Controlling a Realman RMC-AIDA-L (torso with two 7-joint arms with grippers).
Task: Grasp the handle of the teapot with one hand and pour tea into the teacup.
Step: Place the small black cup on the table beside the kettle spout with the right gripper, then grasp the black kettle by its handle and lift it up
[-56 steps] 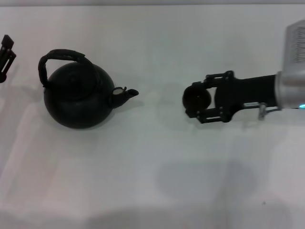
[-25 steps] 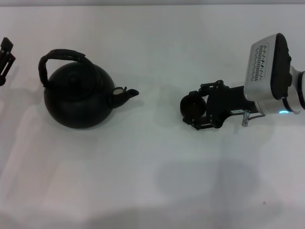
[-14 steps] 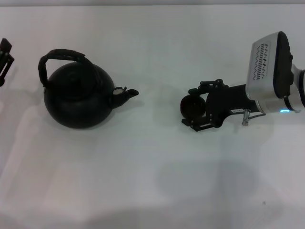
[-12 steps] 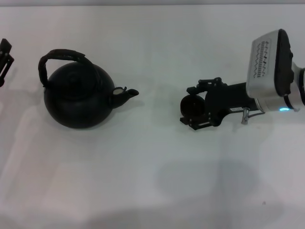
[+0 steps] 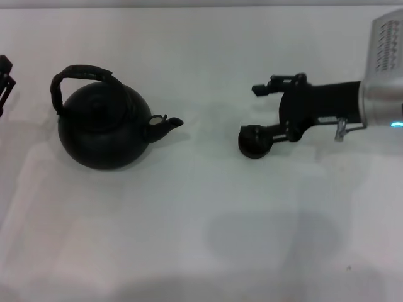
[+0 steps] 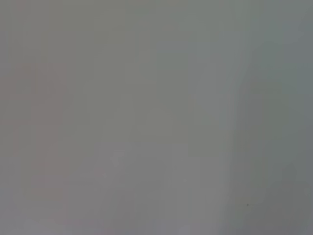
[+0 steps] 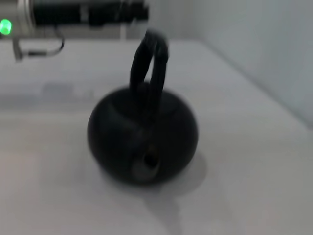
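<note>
I should back my right gripper clear, since it crowds the teacup [image 5: 254, 146] where the teapot must pour, while my left gripper takes the teapot's handle [image 5: 56, 94].
The matte-black teapot [image 5: 104, 126] stands upright on the white table at the left, spout [image 5: 169, 124] pointing right. Its arched handle [image 5: 80, 72] is free. The right wrist view shows the teapot [image 7: 143, 142] spout-on, with the handle [image 7: 149, 58] above it. The small dark teacup [image 5: 255, 141] stands on the table right of centre. My right gripper [image 5: 261, 112] is open; its near finger reaches over the top of the cup and its far finger is well clear of it. My left gripper [image 5: 4, 82] sits at the far left edge, apart from the teapot.
The white table [image 5: 201, 239] stretches bare between teapot and cup and toward me. My left arm [image 7: 83, 12] shows beyond the teapot in the right wrist view. The left wrist view shows only a plain grey surface.
My right gripper was shut on the teacup; now it has opened and shifted away from me. The cup stands on the table, slightly nearer to me. The teapot has not moved.
</note>
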